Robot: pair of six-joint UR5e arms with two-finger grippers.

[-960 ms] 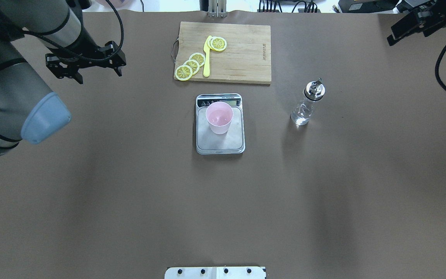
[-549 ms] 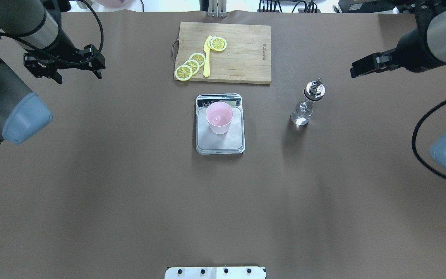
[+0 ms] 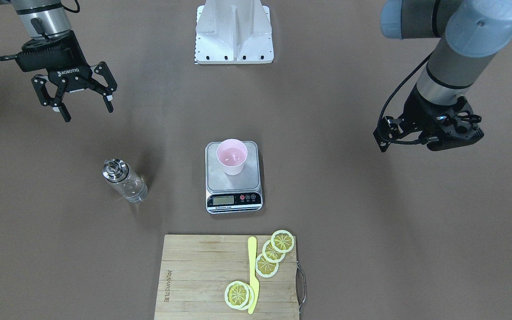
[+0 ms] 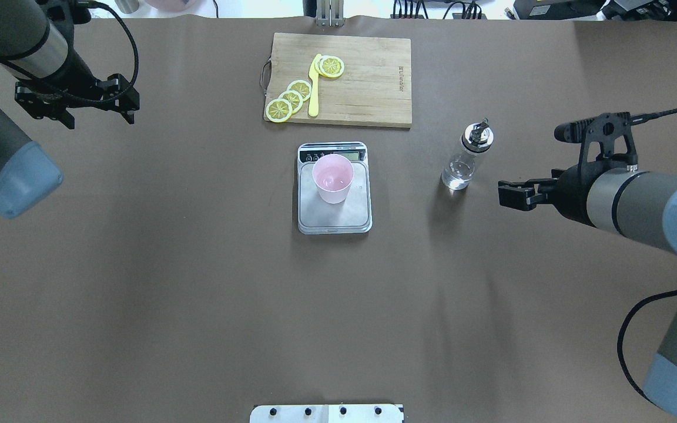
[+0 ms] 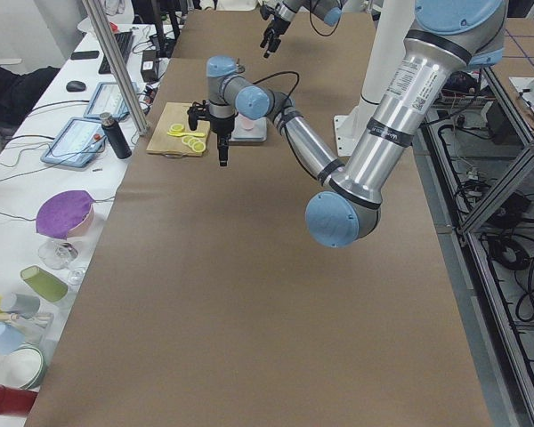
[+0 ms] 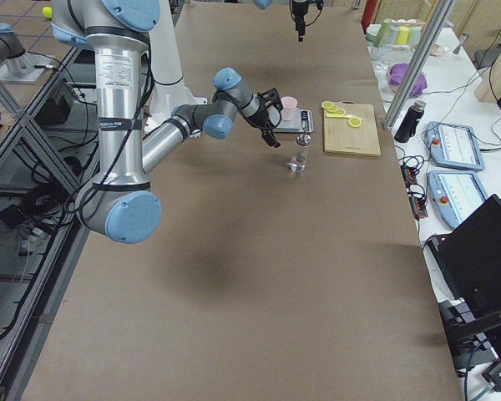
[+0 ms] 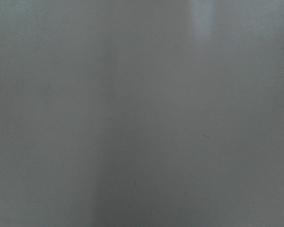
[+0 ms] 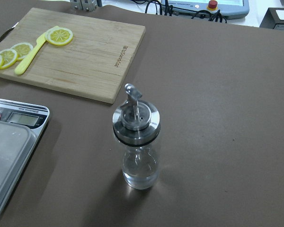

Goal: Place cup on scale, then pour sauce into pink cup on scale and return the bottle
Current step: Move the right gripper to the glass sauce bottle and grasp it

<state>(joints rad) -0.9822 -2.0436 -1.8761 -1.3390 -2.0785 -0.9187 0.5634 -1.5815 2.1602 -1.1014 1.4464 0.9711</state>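
Note:
A slanted flap with a tail covers the metal spout (image 8: 136,109), and the flap (image 8: 133,91) will swing open once the robot tips the clear glass bottle to pour.
The pink cup (image 4: 332,176) stands upright on the scale (image 4: 338,218) at the table's middle; it also shows in the front view (image 3: 231,156). The clear glass bottle (image 4: 466,157) with a metal spout cap stands upright on the table to the right of the scale, with clear liquid in its bottom (image 8: 139,170). My right gripper (image 4: 500,194) is open and empty, just right of the bottle and apart from it; the front view (image 3: 88,111) shows its fingers spread. My left gripper (image 4: 99,119) is open and empty at the far left.
A wooden cutting board (image 4: 368,76) lies behind the scale with several lemon slices (image 4: 291,97) and a yellow knife (image 4: 314,88). The robot's white base plate (image 4: 327,413) is at the near edge. The left wrist view shows bare brown table.
My right arm has swung in from the far right corner and down to beside the bottle. My left gripper has drawn further left, away from the scale. Cup, scale and bottle have not moved.

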